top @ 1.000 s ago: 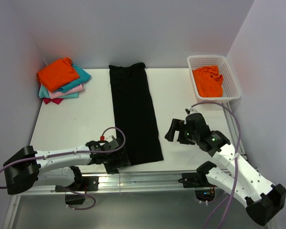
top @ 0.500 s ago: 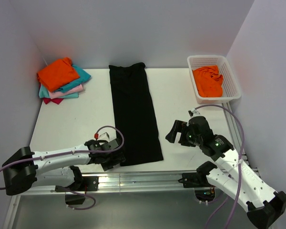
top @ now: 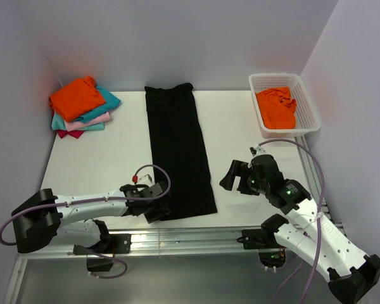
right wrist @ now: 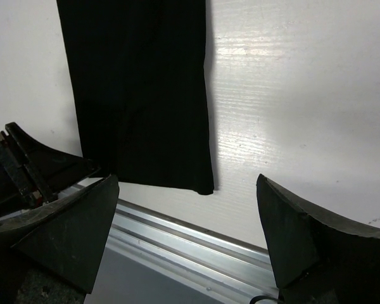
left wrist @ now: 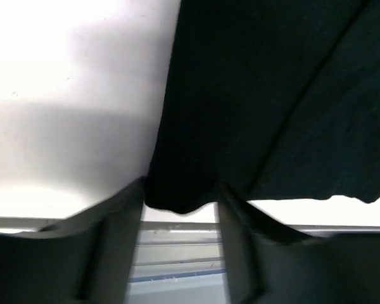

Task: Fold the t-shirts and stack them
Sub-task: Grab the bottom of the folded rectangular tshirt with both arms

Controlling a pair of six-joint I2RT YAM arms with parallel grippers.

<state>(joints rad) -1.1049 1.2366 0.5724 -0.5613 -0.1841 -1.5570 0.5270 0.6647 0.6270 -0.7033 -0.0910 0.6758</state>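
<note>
The long strip (top: pixel 178 142) lies flat, so I expect the black t-shirt's near edge (top: pixel 193 216) to fold over the black t-shirt when the robot carries it outward, leaving the t-shirt much shorter.
A long black t-shirt (top: pixel 177 152), folded into a narrow strip, lies down the middle of the white table. My left gripper (top: pixel 159 209) is at its near left corner. In the left wrist view the two fingers stand apart on either side of that cloth corner (left wrist: pixel 177 199), with the gripper (left wrist: pixel 180 187) closing. My right gripper (top: pixel 231 174) is wide open and empty, hovering right of the shirt's near right corner (right wrist: pixel 202 187). A folded stack (top: pixel 82 107) lies at the far left, with orange on top and teal, pink and magenta below. Another orange shirt (top: pixel 277 106) lies crumpled in the basket.
The white lattice basket (top: pixel 309 104) stands at the far right corner. An aluminium rail (top: pixel 190 235) runs along the table's near edge, also in the right wrist view (right wrist: pixel 177 247). Walls close the back and both sides.
My left gripper has moved right, onto the black shirt's near left corner. The right arm drew back slightly, then held still.
</note>
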